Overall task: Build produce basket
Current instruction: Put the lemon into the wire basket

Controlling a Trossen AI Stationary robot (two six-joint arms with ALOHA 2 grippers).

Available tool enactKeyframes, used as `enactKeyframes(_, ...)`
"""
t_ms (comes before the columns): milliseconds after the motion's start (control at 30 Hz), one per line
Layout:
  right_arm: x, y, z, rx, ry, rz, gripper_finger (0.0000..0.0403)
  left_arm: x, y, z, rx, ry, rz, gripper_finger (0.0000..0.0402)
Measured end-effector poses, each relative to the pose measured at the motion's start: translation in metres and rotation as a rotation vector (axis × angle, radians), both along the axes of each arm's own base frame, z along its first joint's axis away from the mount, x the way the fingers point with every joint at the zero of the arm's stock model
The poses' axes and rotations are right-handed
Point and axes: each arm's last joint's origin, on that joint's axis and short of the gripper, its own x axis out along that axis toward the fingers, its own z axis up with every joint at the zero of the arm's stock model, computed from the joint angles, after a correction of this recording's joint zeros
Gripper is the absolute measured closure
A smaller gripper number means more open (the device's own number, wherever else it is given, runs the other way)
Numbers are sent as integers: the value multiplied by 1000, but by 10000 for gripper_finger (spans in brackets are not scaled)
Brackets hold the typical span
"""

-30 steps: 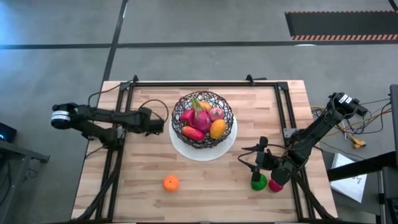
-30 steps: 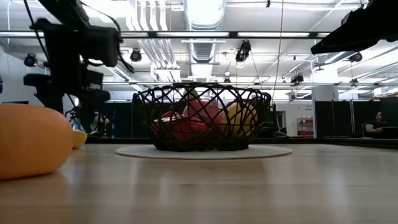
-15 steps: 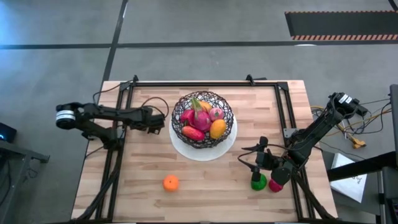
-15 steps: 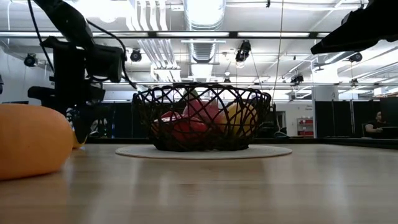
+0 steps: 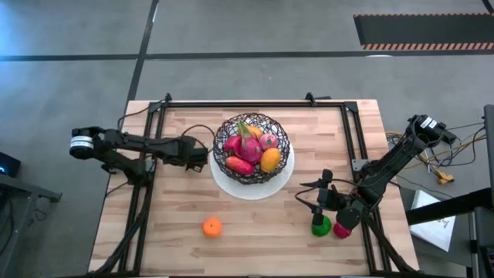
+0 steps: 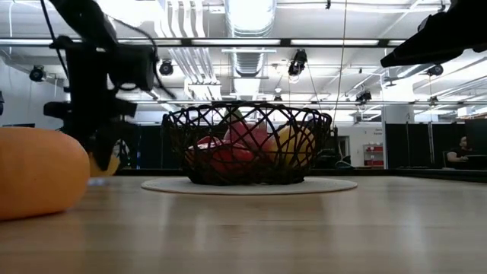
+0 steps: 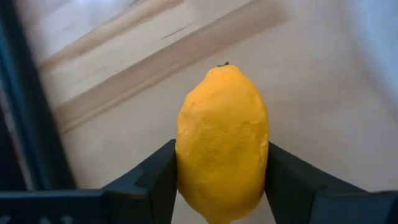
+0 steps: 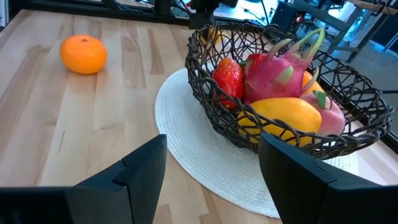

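Observation:
The lemon's thick middle [image 7: 222, 144] has my fingers across it, and a gap is open beside the red fruit [image 5: 256, 169]. My left gripper should go on into the basket before it lets go there.
The black wire basket [image 5: 251, 148] stands on a flat white round plate [image 5: 231, 185] at the table's middle and holds several fruits, red, pink, magenta and yellow-orange. My left gripper [image 5: 199, 153] is just left of the basket, shut on a yellow lemon [image 7: 222, 140]; the lemon also shows in the low view [image 6: 104, 162]. An orange [image 5: 211, 227] lies on the table near the front. My right gripper [image 5: 316, 198] is open and empty at the front right, beside a green fruit [image 5: 320, 226] and a magenta one [image 5: 342, 230] on the table. My left gripper pinches the lemon by its two long sides [image 7: 181, 158] between its two fingers [image 7: 155, 180], at the fruit's thick middle. The fingers come steeply down from the table's left. The lemon's stem tip points away from the gripper, low over the table.
Black rails [image 5: 151, 131] run along the table's left, far and right sides. Bare wood lies between the orange and the plate and along the front edge. In the low view the orange [image 6: 38, 171] fills the near left.
My left gripper has gone toward the basket, to the table's right, carrying the lemon with it. My right arm has kept still.

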Motion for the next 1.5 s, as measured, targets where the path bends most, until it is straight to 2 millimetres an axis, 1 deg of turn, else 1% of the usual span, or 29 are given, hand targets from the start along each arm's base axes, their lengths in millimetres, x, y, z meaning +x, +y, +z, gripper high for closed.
enactKeyframes(67, 0, 0, 0, 1, 0, -1, 165, 7, -11, 10, 13, -45, -58, 228)
enactKeyframes(133, 0, 0, -1, 1, 0, -2, 165, 14, -22, 25, 42, -109, -113, 225)
enactKeyframes(233, 0, 0, 0, 2, -11, -15, 165, 23, -39, 51, 77, -212, -192, 207)
enactKeyframes(333, 0, -1, 0, 6, -15, -19, 165, 27, -55, 76, 116, -307, -264, 202)
enactKeyframes(433, 0, 0, 0, 8, -17, -19, 165, 31, -68, 99, 177, -393, -320, 206)
enactKeyframes(533, 0, 0, 0, 10, -20, -19, 165, 39, -75, 114, 234, -484, -359, 214)
enactKeyframes(600, 0, 0, 0, 10, -21, -19, 165, 50, -79, 117, 246, -549, -449, 215)
enactKeyframes(667, 0, 0, 0, 10, -21, -19, 165, 66, -82, 116, 225, -634, -557, 216)
enactKeyframes(767, 0, 0, 0, 11, -22, -19, 165, 91, -84, 108, 206, -748, -698, 216)
enactKeyframes(867, 0, 0, 0, 11, -23, -19, 165, 116, -83, 96, 232, -805, -757, 217)
enactKeyframes(1000, 0, 0, 0, 9, -21, -18, 165, 143, -78, 78, 261, -769, -775, 216)
enactKeyframes(1100, 0, 0, -1, 7, -20, -18, 165, 159, -72, 66, 267, -718, -776, 212)
enactKeyframes(1233, 0, -1, -1, 6, -19, -17, 165, 177, -65, 53, 266, -679, -760, 205)
enactKeyframes(1300, 0, -1, -1, 7, -20, -18, 165, 183, -62, 48, 266, -662, -752, 203)
enactKeyframes(1500, 0, -1, -1, 7, -19, -18, 165, 188, -51, 39, 265, -639, -720, 201)
